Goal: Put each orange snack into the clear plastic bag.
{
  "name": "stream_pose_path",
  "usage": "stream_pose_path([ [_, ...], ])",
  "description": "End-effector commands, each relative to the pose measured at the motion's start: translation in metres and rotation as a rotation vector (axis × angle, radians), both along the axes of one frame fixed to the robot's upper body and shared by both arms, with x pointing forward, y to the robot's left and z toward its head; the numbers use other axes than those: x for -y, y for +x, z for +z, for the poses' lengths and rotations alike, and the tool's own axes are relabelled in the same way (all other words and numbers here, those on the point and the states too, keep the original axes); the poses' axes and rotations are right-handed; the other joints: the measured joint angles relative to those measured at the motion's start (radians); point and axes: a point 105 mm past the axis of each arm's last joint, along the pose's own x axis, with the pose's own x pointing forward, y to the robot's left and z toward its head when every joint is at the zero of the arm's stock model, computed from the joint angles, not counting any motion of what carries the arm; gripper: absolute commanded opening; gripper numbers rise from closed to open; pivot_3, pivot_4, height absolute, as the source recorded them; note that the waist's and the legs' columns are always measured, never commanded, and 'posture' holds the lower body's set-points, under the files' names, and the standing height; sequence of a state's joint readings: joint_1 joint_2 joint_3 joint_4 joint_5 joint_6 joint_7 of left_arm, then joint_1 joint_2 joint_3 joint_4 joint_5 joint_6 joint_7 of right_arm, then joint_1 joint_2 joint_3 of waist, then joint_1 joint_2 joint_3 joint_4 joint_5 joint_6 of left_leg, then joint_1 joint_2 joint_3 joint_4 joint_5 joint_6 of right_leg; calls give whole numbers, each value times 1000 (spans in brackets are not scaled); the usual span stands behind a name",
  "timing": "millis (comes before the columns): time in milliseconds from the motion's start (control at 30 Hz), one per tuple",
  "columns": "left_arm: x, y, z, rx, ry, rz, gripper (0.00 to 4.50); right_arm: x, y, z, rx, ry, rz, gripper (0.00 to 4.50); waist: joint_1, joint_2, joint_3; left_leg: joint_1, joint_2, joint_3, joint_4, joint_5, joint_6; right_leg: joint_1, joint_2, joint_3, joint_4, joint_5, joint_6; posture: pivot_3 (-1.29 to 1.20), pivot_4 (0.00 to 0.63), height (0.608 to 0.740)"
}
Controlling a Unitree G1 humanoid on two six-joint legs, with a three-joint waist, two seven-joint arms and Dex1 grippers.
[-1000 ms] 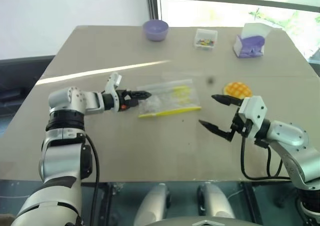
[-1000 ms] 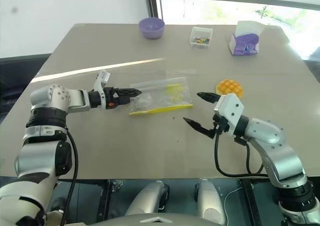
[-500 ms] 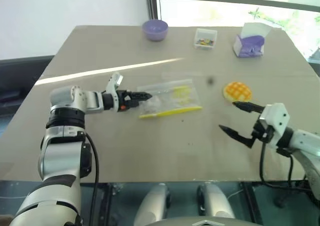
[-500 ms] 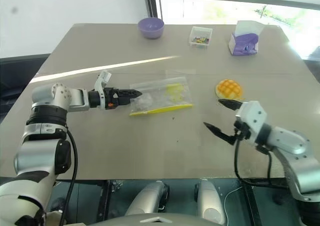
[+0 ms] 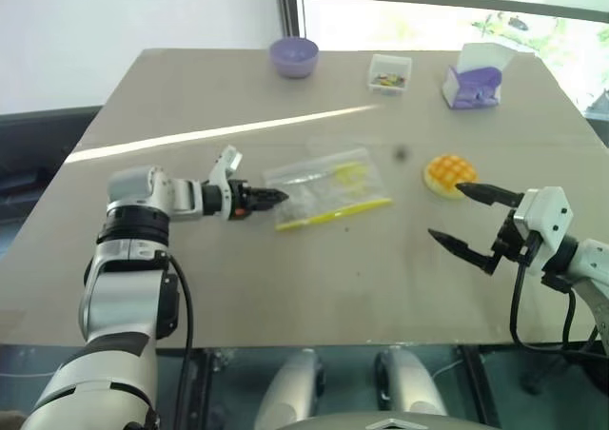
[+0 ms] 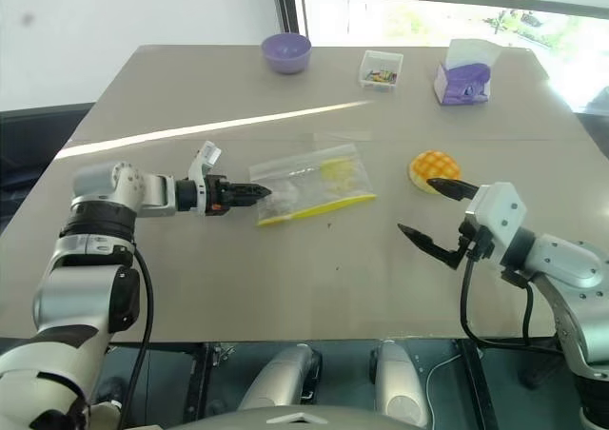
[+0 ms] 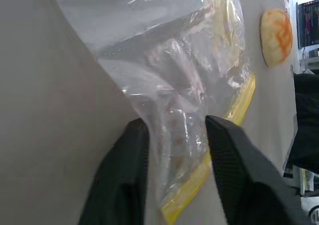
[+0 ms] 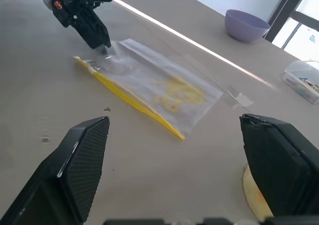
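Note:
My gripper will make the bag's opening (image 8: 157,116) spread into a gap when it lifts the bag's yellow part, because that part shows doubled edges slightly apart (image 8: 130,95).
The clear plastic bag (image 5: 328,185) with its yellow seal strip lies flat mid-table. My left gripper (image 5: 273,198) is closing around the bag's near-left corner; in the left wrist view the crinkled plastic (image 7: 174,60) sits between the two black fingers (image 7: 130,155). The orange snack (image 5: 450,173), a domed bun with a grid pattern, rests on the table to the right of the bag. My right gripper (image 5: 447,212) hovers open to the front-right of the bun, touching nothing. In the right wrist view, the bag (image 8: 154,80) lies ahead and the bun's edge (image 8: 254,195) lies low beside one finger.
Along the table's far edge stand a purple bowl (image 5: 295,56), a small clear box of mixed items (image 5: 391,72) and a purple tissue box (image 5: 476,83). The bare tabletop (image 5: 362,268) stretches between the bag and the near edge.
My left gripper has started closing on the bag's corner, and the bag has shifted slightly. My right gripper has swung to the right, from just in front of the bun to its front-right, still open.

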State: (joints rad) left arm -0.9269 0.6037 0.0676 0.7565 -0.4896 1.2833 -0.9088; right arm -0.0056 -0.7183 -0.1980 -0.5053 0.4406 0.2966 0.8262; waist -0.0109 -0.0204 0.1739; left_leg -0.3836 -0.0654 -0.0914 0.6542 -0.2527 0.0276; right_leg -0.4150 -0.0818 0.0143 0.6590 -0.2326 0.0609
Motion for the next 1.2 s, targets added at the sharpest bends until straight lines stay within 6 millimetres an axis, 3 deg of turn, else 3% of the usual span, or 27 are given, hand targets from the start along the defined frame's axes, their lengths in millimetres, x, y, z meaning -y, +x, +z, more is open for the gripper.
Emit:
stream_pose_path([
  [33,-1,0,-1,-8,-1,6,323,-9,-4,9,41,7,22,4500,-1,0,0,0,0,0,0,0,0,0,0,0,0,0,0,0,150,740],
  [67,-1,0,-1,-11,-6,8,56,-10,-4,8,39,8,23,4500,-2,0,0,0,0,0,0,0,0,0,0,0,0,0,0,0,150,740],
  [200,0,0,4,-19,-66,30,56,-21,-4,2,51,-15,30,4500,-3,-1,0,0,0,0,0,0,0,0,0,0,0,0,0,0,150,740],
  [367,0,0,31,-22,-211,67,56,-39,1,-13,93,-91,52,4500,-4,-1,0,0,0,0,0,0,0,-1,0,0,0,0,0,0,150,740],
  [567,2,1,72,-8,-359,92,56,-55,35,-26,283,-284,-7,4500,-4,-2,1,0,0,0,1,0,0,-1,0,0,2,0,0,0,150,740],
  [633,5,1,82,5,-386,91,0,-66,46,-31,322,-323,0,3959,-5,-3,1,0,0,0,2,1,-1,-2,0,0,2,0,0,0,150,740],
  [700,7,2,83,9,-390,96,0,-74,57,-32,368,-343,-10,3240,-5,-3,1,0,0,0,2,1,-2,-3,0,1,3,0,0,0,150,740],
  [933,11,2,85,17,-403,102,0,-93,92,-33,515,-428,-78,3240,-8,-3,1,-1,0,1,2,2,-3,-5,0,2,4,0,0,0,150,740],
  [1200,14,1,85,11,-421,105,0,-101,120,-51,585,-528,-148,3240,-15,-3,1,-2,0,2,2,2,-3,-6,0,3,4,0,0,0,150,740],
])
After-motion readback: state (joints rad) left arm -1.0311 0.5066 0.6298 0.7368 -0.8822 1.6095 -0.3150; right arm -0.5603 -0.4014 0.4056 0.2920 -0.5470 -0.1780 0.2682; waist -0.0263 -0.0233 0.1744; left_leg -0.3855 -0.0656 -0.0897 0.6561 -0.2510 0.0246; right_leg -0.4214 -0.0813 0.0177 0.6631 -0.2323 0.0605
